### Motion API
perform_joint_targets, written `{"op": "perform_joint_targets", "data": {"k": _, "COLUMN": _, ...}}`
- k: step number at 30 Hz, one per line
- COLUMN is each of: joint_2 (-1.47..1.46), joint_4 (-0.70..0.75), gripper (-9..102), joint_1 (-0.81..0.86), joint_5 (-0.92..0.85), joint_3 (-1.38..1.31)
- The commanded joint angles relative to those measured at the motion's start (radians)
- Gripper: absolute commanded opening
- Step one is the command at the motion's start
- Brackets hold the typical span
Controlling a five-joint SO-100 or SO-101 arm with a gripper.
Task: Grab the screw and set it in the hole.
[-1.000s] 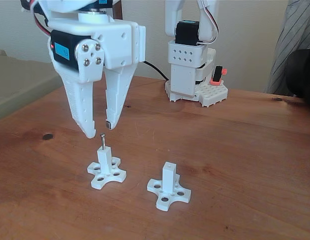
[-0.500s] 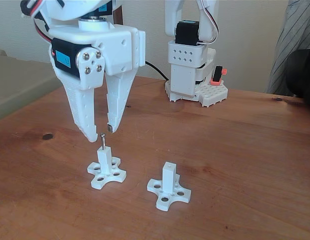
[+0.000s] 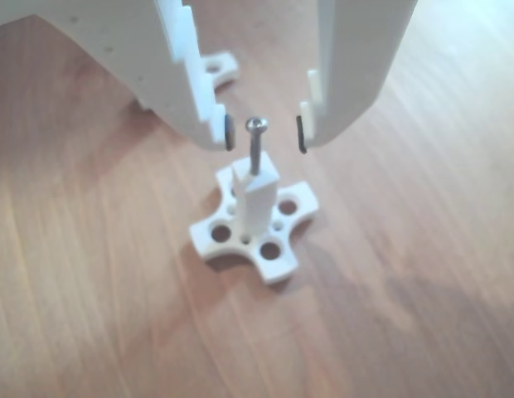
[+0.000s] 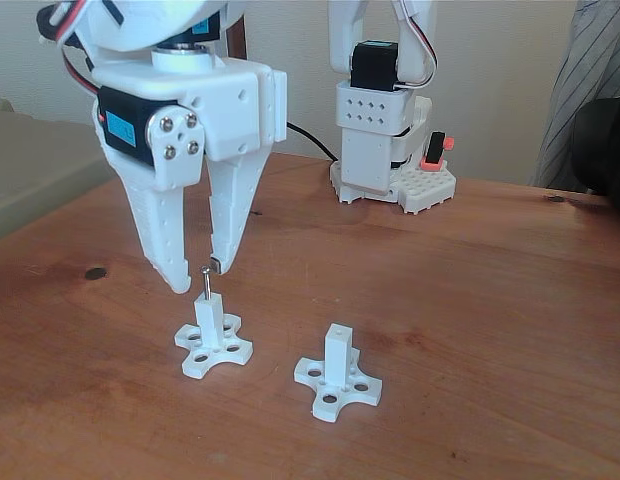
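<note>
The screw (image 3: pixel 256 126) has a long part of its body (image 3: pixel 255 152) showing above the white post, so it should come free and leave the post standing when I lift it.
A thin silver screw (image 3: pixel 255 148) stands upright in the top of the square white post (image 3: pixel 255 203) on its cross-shaped base (image 3: pixel 269 249); the hole itself is covered by the screw. My gripper (image 3: pixel 265 133) is open, its dark pads on either side of the screw head with a gap on both sides. The fixed view shows the same screw (image 4: pixel 205 281) on the left post (image 4: pixel 210 318), with the gripper (image 4: pixel 198 274) hanging over it. A second, alike post (image 4: pixel 337 352) stands to the right, its hole (image 4: pixel 336 329) bare.
The arm's white base (image 4: pixel 390 165) with a black cable stands at the back of the wooden table (image 4: pixel 470 300). A person's striped sleeve (image 4: pixel 590 90) is at the right edge. The table's edge runs along the left.
The gripper has sunk a little and its tips now flank the screw head. The screw stays standing in the left post.
</note>
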Motion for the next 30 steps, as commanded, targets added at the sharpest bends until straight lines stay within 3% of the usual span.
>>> {"op": "perform_joint_targets", "data": {"k": 1, "joint_2": 0.023, "joint_4": -0.011, "gripper": 10, "joint_1": -0.015, "joint_5": 0.011, "joint_3": -0.095}}
{"op": "perform_joint_targets", "data": {"k": 30, "joint_2": 0.003, "joint_4": -0.009, "gripper": 9, "joint_1": -0.014, "joint_5": 0.008, "joint_3": -0.091}}
